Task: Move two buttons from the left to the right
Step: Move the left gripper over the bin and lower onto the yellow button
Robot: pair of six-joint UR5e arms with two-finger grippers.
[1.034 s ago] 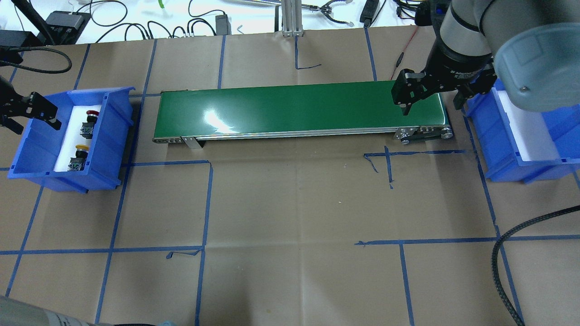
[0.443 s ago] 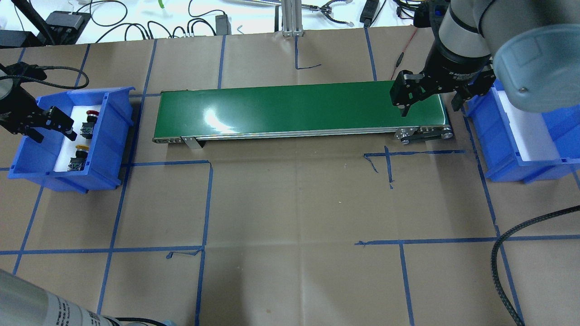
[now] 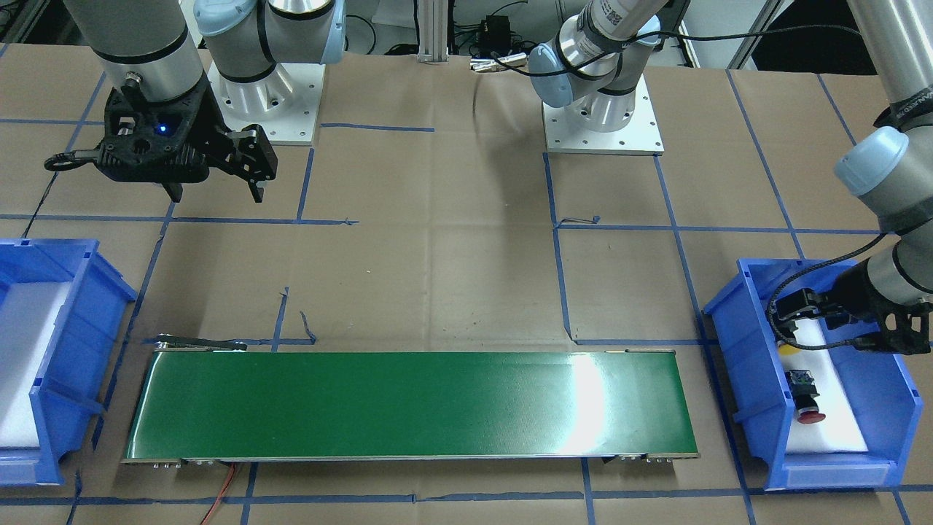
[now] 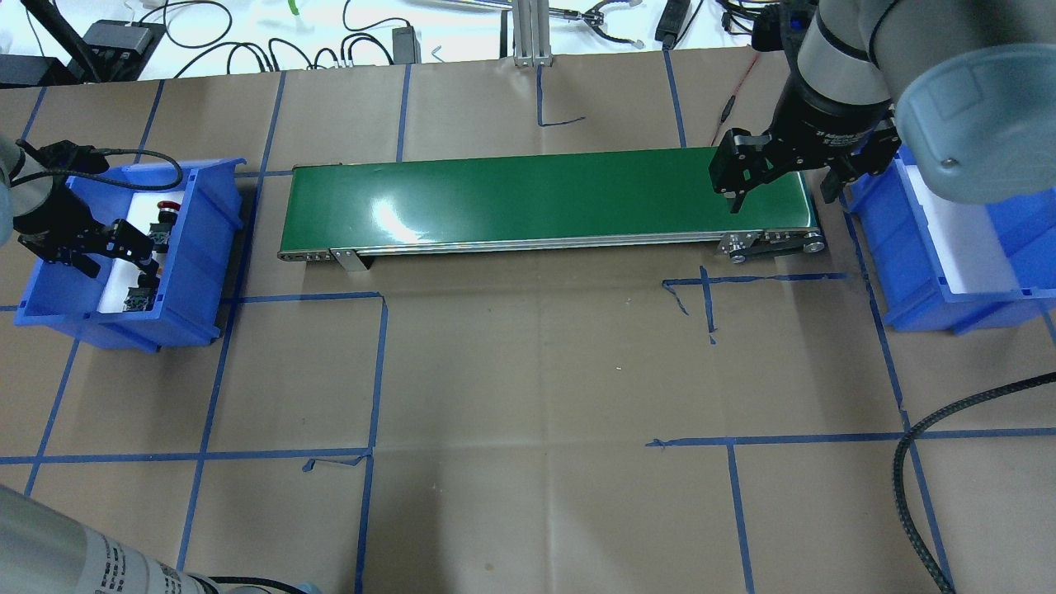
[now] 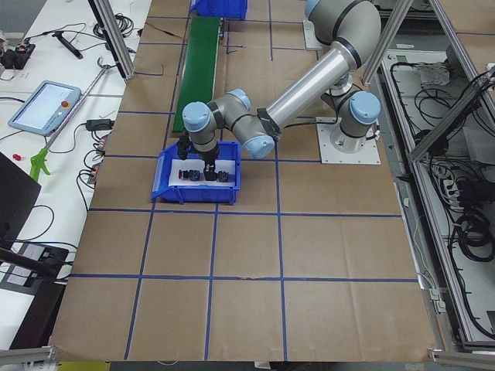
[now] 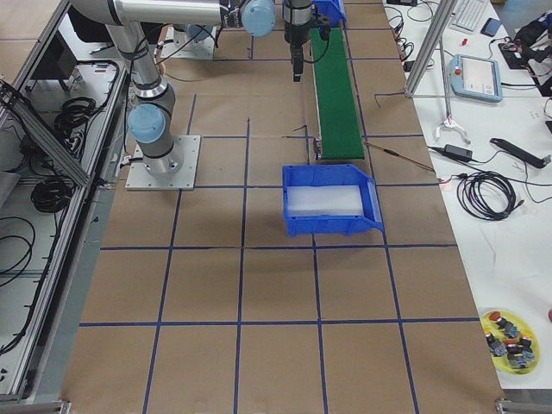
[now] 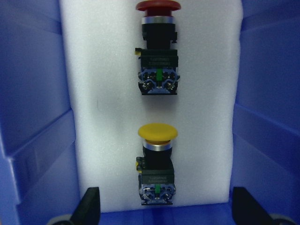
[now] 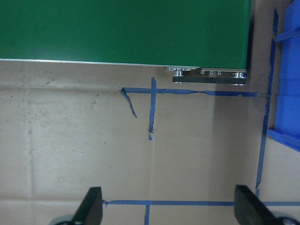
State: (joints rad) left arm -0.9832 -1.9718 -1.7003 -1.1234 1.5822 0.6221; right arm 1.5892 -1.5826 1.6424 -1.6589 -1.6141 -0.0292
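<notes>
The yellow-capped button (image 7: 157,161) should lie steady and travel along the green conveyor belt when the robot puts it there, because it has a boxy base (image 7: 157,189).
The red-capped button (image 7: 158,61) and the yellow-capped button (image 7: 157,168) lie in line on white foam in the left blue bin (image 7: 28,117). My left gripper (image 7: 166,211) is open and empty, hovering over the yellow button with a finger to each side of it. From overhead, the left gripper (image 4: 111,252) covers the yellow cap, while the red button (image 4: 167,206) stays in view. In the front view the red button (image 3: 805,397) lies nearer the camera than the left gripper (image 3: 845,321). My right gripper (image 4: 784,186) is open and empty above the table, on my side of the conveyor's right end.
A green conveyor belt (image 4: 528,198) runs between the left bin (image 4: 194,256) and the right blue bin (image 4: 899,256), which has bare white foam inside. A black cable (image 4: 916,462) loops at the table's near right. Blue tape lines mark the brown table.
My left gripper has moved down over the foam and the yellow button. The right gripper has barely moved.
</notes>
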